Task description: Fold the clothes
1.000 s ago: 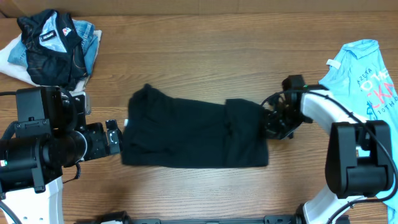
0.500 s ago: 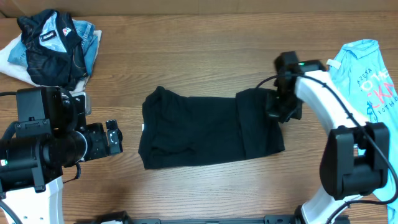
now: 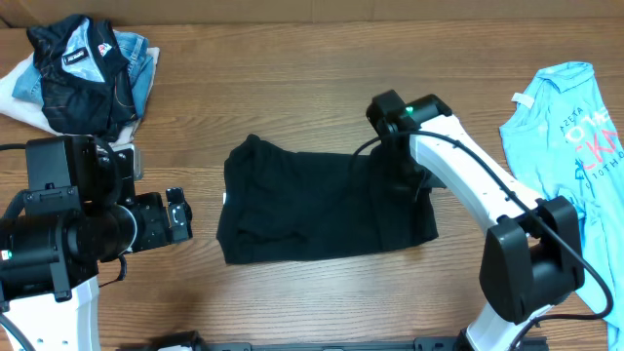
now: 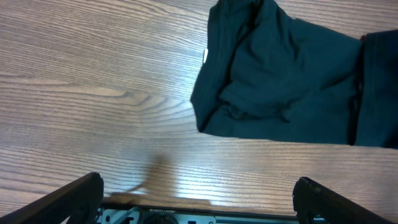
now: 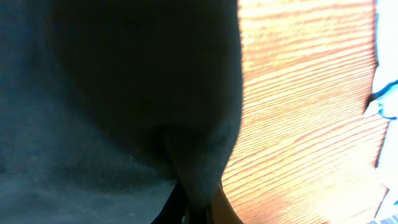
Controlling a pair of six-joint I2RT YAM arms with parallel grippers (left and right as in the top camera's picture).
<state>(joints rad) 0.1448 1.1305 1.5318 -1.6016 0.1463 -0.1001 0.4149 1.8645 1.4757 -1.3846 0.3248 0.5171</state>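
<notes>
The right gripper has the black T-shirt's end point(image 3: 407, 216) in its fingers and the T-shirt's flat middle point(image 3: 320, 200) is clear, so the gripper should keep going inward and let go of the end over that middle.
The clothes, a plain black T-shirt point(image 3: 302, 210), lie partly folded in the middle of the wooden table. My right gripper point(image 3: 417, 183) hangs over the shirt's right end, shut on a pinch of its black cloth. In the right wrist view that cloth point(image 5: 112, 93) fills the left side and bunches down into the shut gripper point(image 5: 196, 208). My left gripper point(image 3: 183, 215) stands open just left of the shirt, apart from it. In the left wrist view the open gripper point(image 4: 199, 199) holds nothing, and the shirt point(image 4: 286, 81) with its small white label point(image 4: 206, 55) lies ahead.
A pile with a dark jacket point(image 3: 83, 63) over denim sits at the back left corner. A light blue T-shirt point(image 3: 575, 117) with pink lettering lies at the right edge, its hem showing in the right wrist view point(image 5: 385, 102).
The right gripper first dragged the shirt to the right, then rose with the shirt's right end. The left arm stayed still.
</notes>
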